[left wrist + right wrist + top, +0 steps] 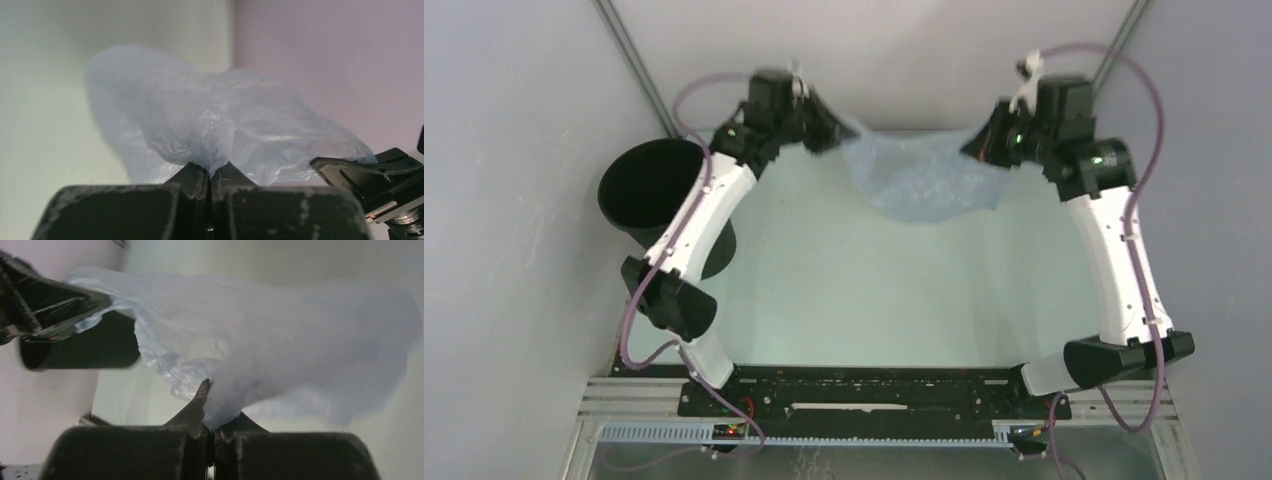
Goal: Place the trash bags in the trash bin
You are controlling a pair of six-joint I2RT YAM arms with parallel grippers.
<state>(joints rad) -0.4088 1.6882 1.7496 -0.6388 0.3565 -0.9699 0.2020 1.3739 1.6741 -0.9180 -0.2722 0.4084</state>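
With the trash bag (921,182) stretched at the table's far edge, my left gripper and my right gripper should draw back and lay it over the table's middle (884,260).
The trash bag (921,175), thin pale grey-blue wrinkly film, hangs stretched between both grippers at the far middle of the table. My left gripper (832,132) is shut on its left edge; in the left wrist view the film (210,120) bunches into the closed jaws (214,169). My right gripper (976,143) is shut on its right edge; in the right wrist view the film (280,340) runs into the closed jaws (212,412). The black round trash bin (649,190) stands at the far left, mouth open, partly behind my left arm. It also shows in the right wrist view (85,347).
Grey walls close in the table on the left, back and right. My left arm (704,215) crosses in front of the bin. The black rail (874,395) with the arm bases runs along the near edge.
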